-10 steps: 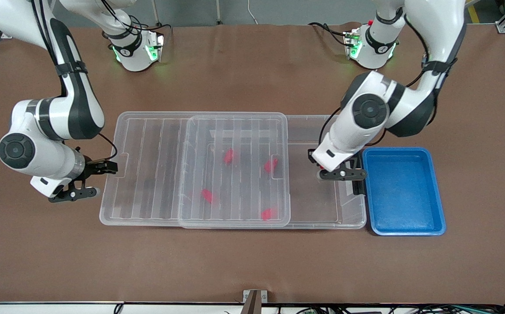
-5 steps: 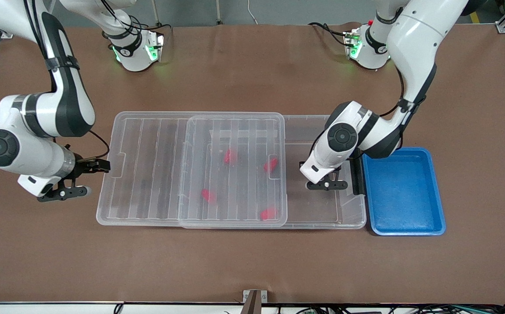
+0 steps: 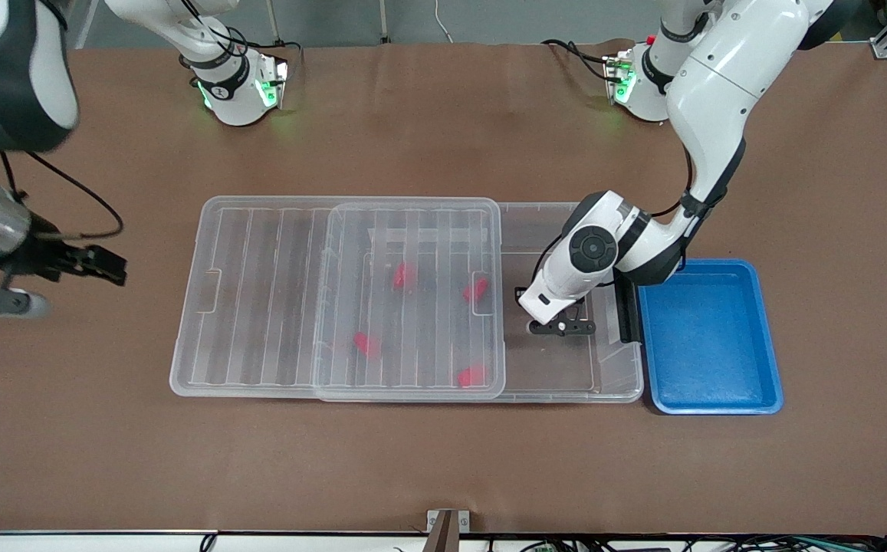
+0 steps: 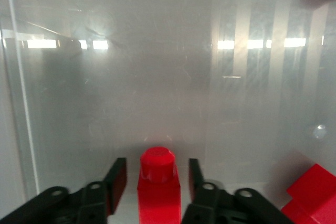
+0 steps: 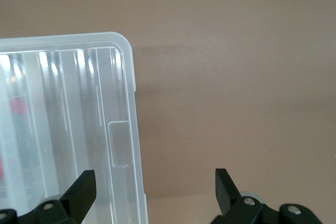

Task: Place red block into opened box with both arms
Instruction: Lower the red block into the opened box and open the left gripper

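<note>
The lid's overhanging edge (image 3: 188, 296) is flat and reaches past the box. The clear lid (image 3: 339, 299) will therefore slide straight across the box's uncovered end when I push that edge.
In the left wrist view the red block (image 4: 158, 187) stands on the clear floor of the opened box (image 3: 566, 376), between the fingers of my left gripper (image 4: 156, 164). There is a gap on each side of it, so the gripper is open. In the front view the left gripper (image 3: 560, 326) is low inside the box's uncovered end, and the arm hides the block. My right gripper (image 3: 67, 285) hangs open and empty at the right arm's end of the table. It sits over the lid's (image 5: 68, 129) edge and bare table.
The ribbed clear lid (image 3: 259, 291) covers much of the box and sticks out toward the right arm's end. Several other red blocks (image 3: 402, 274) lie under it. A blue tray (image 3: 707, 337) stands against the box's black handle (image 3: 627, 310).
The left gripper moved down into the box and its jaws parted from the red block. The right arm pulled away from the lid toward its end of the table and rose.
</note>
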